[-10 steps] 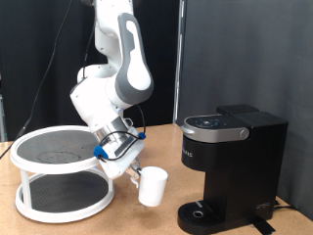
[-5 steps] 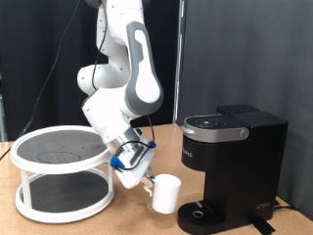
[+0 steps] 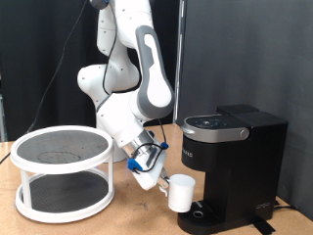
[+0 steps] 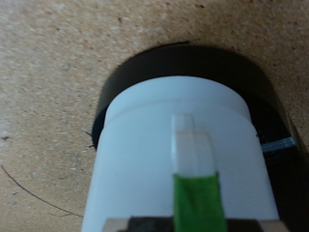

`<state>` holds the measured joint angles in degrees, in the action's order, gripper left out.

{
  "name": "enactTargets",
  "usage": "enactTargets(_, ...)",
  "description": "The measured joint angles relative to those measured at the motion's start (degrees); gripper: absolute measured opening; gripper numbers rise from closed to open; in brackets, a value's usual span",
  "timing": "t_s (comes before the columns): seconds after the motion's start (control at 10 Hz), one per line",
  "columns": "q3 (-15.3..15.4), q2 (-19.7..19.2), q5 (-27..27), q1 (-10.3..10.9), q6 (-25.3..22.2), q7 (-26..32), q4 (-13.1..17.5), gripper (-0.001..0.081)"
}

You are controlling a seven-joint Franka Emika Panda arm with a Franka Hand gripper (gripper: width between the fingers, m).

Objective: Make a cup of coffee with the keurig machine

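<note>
The white cup (image 3: 182, 194) is held upright by its handle beside the empty drip base (image 3: 201, 213), so my gripper continues over the drip base and releases the cup there.
The white cup (image 3: 180, 194) hangs just above the table at the exterior view's left side of the keurig machine (image 3: 231, 166), close to its round drip base (image 3: 203, 213). My gripper (image 3: 160, 182) is shut on the cup's handle. The machine's lid is down. In the wrist view the cup (image 4: 179, 145) fills the frame with its handle (image 4: 190, 143) toward the camera, a green finger pad (image 4: 197, 198) on the handle, and the black drip base (image 4: 183, 68) behind it.
A white two-tier round rack (image 3: 65, 172) with a dark mesh top stands at the exterior view's left on the wooden table (image 3: 127, 220). A black curtain hangs behind. A cable runs down from the arm.
The arm has carried the cup toward the exterior view's right and slightly lower, from beside the rack to the edge of the machine's drip base.
</note>
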<state>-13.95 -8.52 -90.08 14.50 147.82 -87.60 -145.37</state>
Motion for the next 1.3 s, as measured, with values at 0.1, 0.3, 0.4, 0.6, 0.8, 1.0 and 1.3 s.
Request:
enactTargets(0.1, 0.77, -0.47, -1.13, 0.26, 0.62, 0.06, 0.18, 0.0004)
enactTargets(0.3, 2.18, -1.11, -3.69, 0.62, 1.67, 0.98, 0.62, 0.0004)
enactTargets(0.4, 2.78, -1.51, -4.98, 0.72, 1.89, 1.70, 0.91, 0.0004)
enactTargets(0.6, 3.79, -2.27, -7.08, 0.80, 2.04, 2.98, 1.40, 0.0004)
enactTargets(0.8, 4.51, -2.42, -9.14, 0.81, 2.31, 4.27, 1.58, 0.0004)
enactTargets(1.0, 4.91, -2.49, -10.06, 0.81, 2.37, 4.40, 1.82, 0.0004)
enactTargets(1.3, 5.09, -3.32, -11.24, 0.81, 2.96, 4.49, 2.69, 0.0004)
